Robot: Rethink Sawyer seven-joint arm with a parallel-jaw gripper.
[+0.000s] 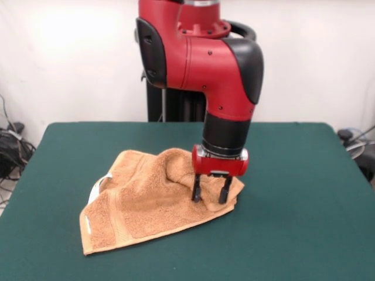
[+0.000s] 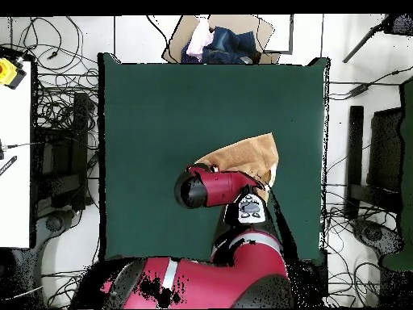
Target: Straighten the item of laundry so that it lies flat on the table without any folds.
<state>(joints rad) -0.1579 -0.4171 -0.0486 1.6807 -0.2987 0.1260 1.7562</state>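
The orange-tan towel is bunched up into a raised hump (image 1: 173, 163), so it will keep its hump and drag its label end (image 1: 98, 220) along when the robot's gripper pulls it away.
The orange-tan towel (image 1: 146, 196) lies crumpled on the green table (image 1: 293, 193), left of its middle in the front view. It is folded over itself, with a raised hump near its far edge and a white label (image 1: 97, 188) at its left edge. My gripper (image 1: 211, 198) points straight down over the towel's right end. Its two black fingers (image 1: 197, 191) stand apart with their tips on the cloth. In the overhead view the arm (image 2: 211, 187) covers the gripper and part of the towel (image 2: 248, 153), which lies right of the table's (image 2: 161, 105) middle.
A cardboard box of clothes (image 2: 222, 40) stands beyond the table's far edge in the overhead view. Cables (image 2: 56, 121) and equipment lie on the floor on both sides. A white bench (image 2: 16, 153) stands at the left.
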